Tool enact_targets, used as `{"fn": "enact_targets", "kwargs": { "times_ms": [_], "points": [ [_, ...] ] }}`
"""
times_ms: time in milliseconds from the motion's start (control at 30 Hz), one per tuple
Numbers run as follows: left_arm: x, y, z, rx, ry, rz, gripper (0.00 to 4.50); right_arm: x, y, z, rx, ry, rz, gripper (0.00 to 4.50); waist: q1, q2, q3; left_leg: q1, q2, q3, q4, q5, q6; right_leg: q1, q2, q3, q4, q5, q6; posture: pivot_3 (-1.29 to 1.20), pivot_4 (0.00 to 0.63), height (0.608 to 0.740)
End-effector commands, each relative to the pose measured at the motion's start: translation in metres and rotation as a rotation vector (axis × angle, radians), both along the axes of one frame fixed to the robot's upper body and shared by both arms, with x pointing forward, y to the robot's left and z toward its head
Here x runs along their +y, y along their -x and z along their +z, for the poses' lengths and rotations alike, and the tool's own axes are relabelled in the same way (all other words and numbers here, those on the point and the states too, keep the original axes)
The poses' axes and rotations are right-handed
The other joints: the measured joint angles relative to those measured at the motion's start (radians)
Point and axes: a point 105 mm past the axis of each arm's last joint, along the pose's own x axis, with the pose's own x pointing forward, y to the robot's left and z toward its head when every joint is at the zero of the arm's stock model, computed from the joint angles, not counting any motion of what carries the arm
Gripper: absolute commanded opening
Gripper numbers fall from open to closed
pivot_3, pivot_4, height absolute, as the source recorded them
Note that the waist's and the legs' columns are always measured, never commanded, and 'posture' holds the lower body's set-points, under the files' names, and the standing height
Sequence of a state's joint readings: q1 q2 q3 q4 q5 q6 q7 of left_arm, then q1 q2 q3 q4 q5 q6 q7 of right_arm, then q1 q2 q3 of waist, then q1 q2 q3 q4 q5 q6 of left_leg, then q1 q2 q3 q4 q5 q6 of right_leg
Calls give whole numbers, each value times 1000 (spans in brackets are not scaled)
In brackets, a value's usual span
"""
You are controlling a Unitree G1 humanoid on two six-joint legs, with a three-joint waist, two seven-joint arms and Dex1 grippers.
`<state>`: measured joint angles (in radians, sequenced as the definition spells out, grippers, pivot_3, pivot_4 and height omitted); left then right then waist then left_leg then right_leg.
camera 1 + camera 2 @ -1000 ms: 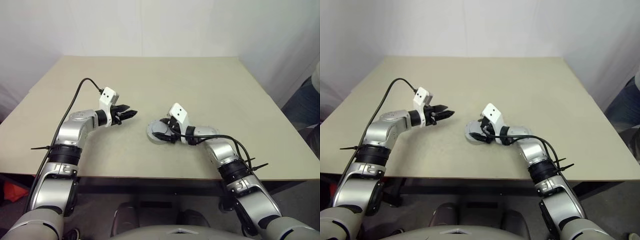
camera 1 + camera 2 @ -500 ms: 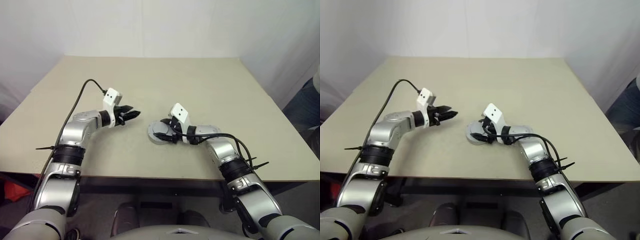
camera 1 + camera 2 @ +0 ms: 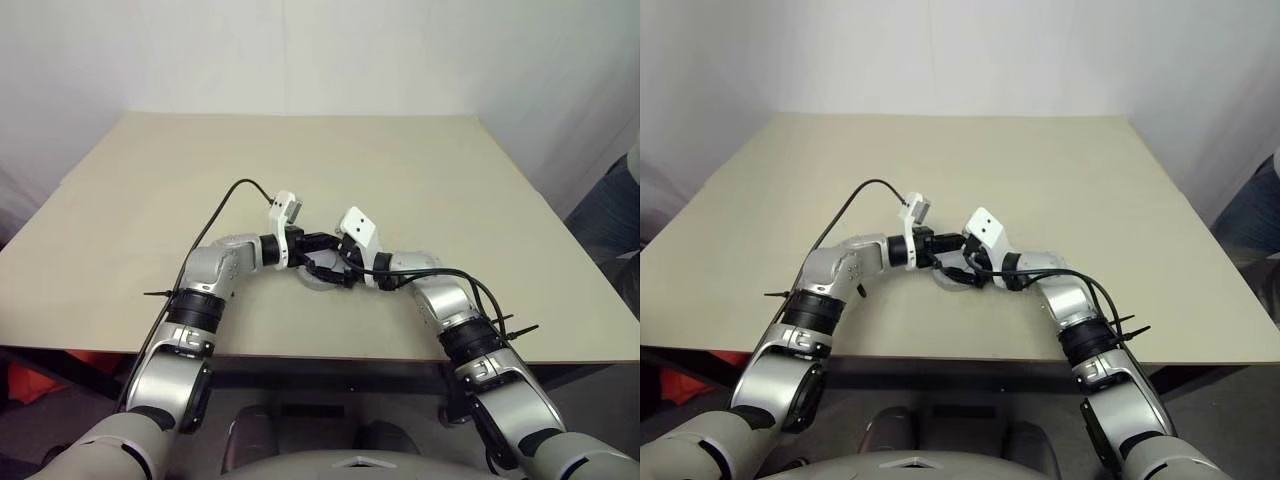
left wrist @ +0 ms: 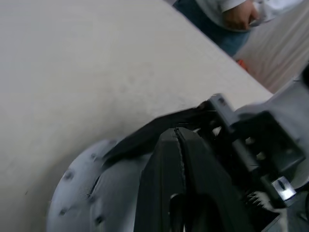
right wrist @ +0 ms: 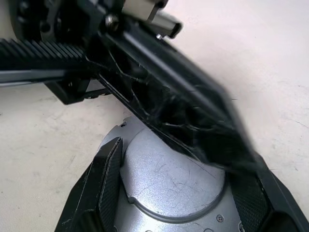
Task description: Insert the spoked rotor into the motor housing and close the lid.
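Next, I open my right gripper, as it holds the lid's raised middle from both sides, then back off, turn and pinch the lid and motor housing (image 5: 171, 179) together.
A round silver unit (image 3: 312, 277) lies on the table: the lid (image 5: 174, 188) shows its plain grey outer face on top of the motor housing (image 4: 79, 193). My right gripper (image 5: 176, 162) has one finger on each side of the lid's raised middle and grips it. My left gripper (image 3: 326, 244) is shut with nothing in it, and its fingers (image 5: 183, 116) reach across just above the lid, close to the right gripper's fingers (image 4: 231, 140). The spoked rotor is hidden.
The beige table (image 3: 300, 160) stretches bare behind and to both sides of the arms. Its front edge runs close below my wrists. A person (image 4: 239, 14) is beyond the table's right edge (image 3: 630, 160).
My left gripper has swung right from the open table to just over the lid and has shut. The right gripper and the silver unit have kept still.
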<state>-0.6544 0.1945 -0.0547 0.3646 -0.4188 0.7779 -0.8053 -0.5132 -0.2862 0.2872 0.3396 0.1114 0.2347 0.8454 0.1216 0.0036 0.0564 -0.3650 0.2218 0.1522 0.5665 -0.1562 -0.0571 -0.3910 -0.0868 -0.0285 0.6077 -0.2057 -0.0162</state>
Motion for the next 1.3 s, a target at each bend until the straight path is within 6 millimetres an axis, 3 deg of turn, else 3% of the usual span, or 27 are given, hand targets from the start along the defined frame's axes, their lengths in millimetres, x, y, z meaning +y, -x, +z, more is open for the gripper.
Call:
{"fn": "enact_targets", "kwargs": {
  "times_ms": [33,233,533,667,900,1000,1167,1300],
  "points": [
    [10,-1,1,-16,-46,25,0,-18,6,-33,100,107,-55,3189,0,0,0,0,0,0,0,0,0,0,0,0,0,0,0,0,0,740],
    [20,14,-24,58,-150,10,0,-20,4,-33,104,115,-68,3189,1,2,-2,2,0,0,-2,0,0,2,0,0,-1,-2,4,0,0,740],
    [15,23,-37,178,-208,-17,0,-19,3,-22,120,70,-58,3189,1,4,-6,12,-5,0,-5,-1,2,11,-3,1,-3,-7,11,0,0,740],
    [17,22,-35,185,-210,-15,0,-20,2,-8,78,54,-35,4474,1,4,-6,13,-8,-1,-5,-2,3,14,-5,2,-6,-8,13,0,0,740],
    [17,23,-34,184,-219,-22,0,-31,1,33,3,48,-26,4474,0,4,-6,12,-9,-1,-8,-3,4,12,-5,2,-7,-8,13,0,0,740],
    [15,22,-34,175,-223,-29,0,-52,-8,48,93,3,-137,4474,0,4,-6,11,-9,-1,-8,-3,4,9,-4,3,-7,-8,13,0,0,740],
    [12,23,-33,162,-221,-35,0,-90,-11,45,366,-74,-314,4474,1,4,-6,9,-9,-1,-8,-3,4,7,-4,3,-6,-8,13,0,0,740],
    [12,23,-34,151,-224,-32,0,-101,-9,35,604,-165,-425,4474,1,4,-6,6,-9,0,-10,-2,4,4,-4,3,-6,-8,13,0,0,740]
  ]
}}
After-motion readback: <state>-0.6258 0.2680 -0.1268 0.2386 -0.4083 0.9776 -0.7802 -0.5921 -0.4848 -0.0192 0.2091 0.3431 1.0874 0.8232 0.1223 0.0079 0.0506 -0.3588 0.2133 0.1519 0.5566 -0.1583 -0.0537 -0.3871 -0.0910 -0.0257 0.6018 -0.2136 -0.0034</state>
